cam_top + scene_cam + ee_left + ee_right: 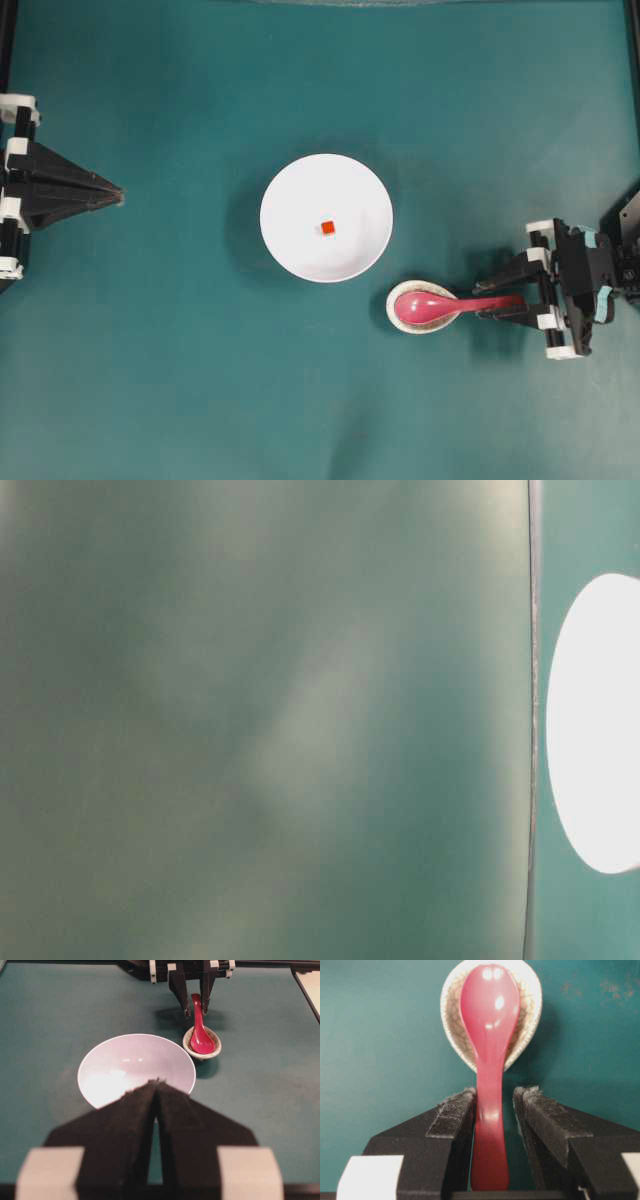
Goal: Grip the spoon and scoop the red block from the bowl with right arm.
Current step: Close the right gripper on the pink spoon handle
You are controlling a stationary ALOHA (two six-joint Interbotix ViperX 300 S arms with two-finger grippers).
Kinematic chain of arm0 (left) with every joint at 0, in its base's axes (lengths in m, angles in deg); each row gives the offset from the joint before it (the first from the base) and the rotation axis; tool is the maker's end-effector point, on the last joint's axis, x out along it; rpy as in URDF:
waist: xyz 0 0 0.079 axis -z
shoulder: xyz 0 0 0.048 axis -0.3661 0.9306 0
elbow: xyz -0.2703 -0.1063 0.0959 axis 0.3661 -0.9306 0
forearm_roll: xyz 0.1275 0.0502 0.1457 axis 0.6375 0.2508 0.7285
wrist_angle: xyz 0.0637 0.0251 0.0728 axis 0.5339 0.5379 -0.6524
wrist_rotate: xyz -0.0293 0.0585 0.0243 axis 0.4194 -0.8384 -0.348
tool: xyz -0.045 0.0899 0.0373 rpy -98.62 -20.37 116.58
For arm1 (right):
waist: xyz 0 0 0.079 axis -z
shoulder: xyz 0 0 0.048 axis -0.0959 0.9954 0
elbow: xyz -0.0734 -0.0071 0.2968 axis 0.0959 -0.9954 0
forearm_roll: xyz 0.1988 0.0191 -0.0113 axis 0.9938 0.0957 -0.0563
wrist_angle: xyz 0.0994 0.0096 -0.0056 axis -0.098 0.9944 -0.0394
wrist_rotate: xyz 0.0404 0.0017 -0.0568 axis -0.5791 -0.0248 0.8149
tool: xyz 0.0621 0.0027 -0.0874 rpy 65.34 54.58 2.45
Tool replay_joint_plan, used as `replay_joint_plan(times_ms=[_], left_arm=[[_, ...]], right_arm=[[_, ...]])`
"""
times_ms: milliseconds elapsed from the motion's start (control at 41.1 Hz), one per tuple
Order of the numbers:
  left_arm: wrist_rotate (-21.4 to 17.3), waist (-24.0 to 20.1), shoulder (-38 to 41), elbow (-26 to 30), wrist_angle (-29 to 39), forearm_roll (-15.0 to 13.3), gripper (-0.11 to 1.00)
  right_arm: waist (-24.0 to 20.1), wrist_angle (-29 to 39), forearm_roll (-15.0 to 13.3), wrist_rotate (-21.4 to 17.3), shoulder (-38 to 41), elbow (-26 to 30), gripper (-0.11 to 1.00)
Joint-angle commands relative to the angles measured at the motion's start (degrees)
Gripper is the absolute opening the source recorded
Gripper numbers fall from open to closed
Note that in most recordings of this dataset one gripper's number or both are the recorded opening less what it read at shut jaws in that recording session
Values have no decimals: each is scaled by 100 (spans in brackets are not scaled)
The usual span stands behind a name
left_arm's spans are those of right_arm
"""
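The red block [328, 228] will slide ahead toward the bowl's rim when the robot pushes with the pink spoon, because the bowl's smooth bottom [300, 219] lies open around the block.
The white bowl [295, 205] sits mid-table with the tiny red block [327, 228] inside it. To its lower right, the pink spoon [440, 306] lies with its scoop in a small crackle-patterned spoon rest [396, 314] and its handle pointing right. My right gripper [480, 302] is open and straddles the handle. In the right wrist view the spoon [490, 1015] runs between the fingers of the right gripper [495, 1092], close against the left pad with a gap on the right. My left gripper [120, 196] is shut at the far left, holding nothing.
From the left wrist, the left gripper [157, 1081] points at the bowl [125, 1060], with the spoon [200, 1035] and spoon rest [216, 1042] beyond. The table-level view is blurred green with a white oval [600, 720] at its right edge.
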Motion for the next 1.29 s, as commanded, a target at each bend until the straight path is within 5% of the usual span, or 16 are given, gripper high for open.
replay_joint_plan(times_ms=[0, 1265], left_arm=[[9, 9, 53, 141, -26, 9, 0], [9, 9, 53, 141, -26, 18, 0]], right_arm=[[-35, -158, 18, 0, -18, 18, 43], [-123, -246, 18, 0, 0, 18, 32]])
